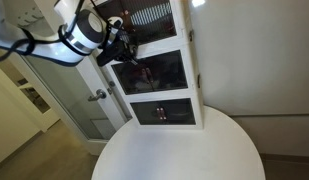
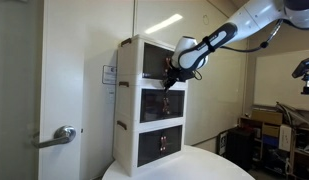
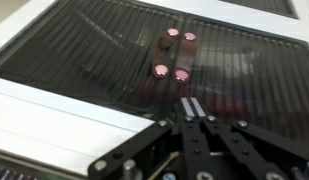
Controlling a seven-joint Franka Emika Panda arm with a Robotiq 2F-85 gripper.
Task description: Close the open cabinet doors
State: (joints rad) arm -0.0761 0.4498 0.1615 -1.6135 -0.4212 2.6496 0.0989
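Note:
I can see the middle door's handles (image 3: pixel 175 56) side by side within the white frame, so my gripper should keep backing away until clear of the cabinet, then open.
A white cabinet (image 1: pixel 194 70) (image 2: pixel 129 110) with three stacked dark glass doors stands on a round white table (image 1: pixel 184 150). My gripper (image 1: pixel 129 45) (image 2: pixel 170 82) is at the cabinet's front, level with the top of the middle door (image 1: pixel 159 70) (image 2: pixel 159 104). In the wrist view the fingers (image 3: pixel 189 108) are shut together, empty, with their tips against or just off the dark glass door (image 3: pixel 104 50). Small round pink knobs (image 3: pixel 172 71) show just beyond the tips. I cannot tell whether this door is fully closed.
The bottom door (image 1: pixel 162 110) (image 2: pixel 159 145) looks closed. A room door with a lever handle (image 1: pixel 97 95) (image 2: pixel 62 135) stands beside the cabinet. Lab equipment (image 2: pixel 279 120) is in the background. The table rim (image 2: pixel 194 165) lies in front of the cabinet.

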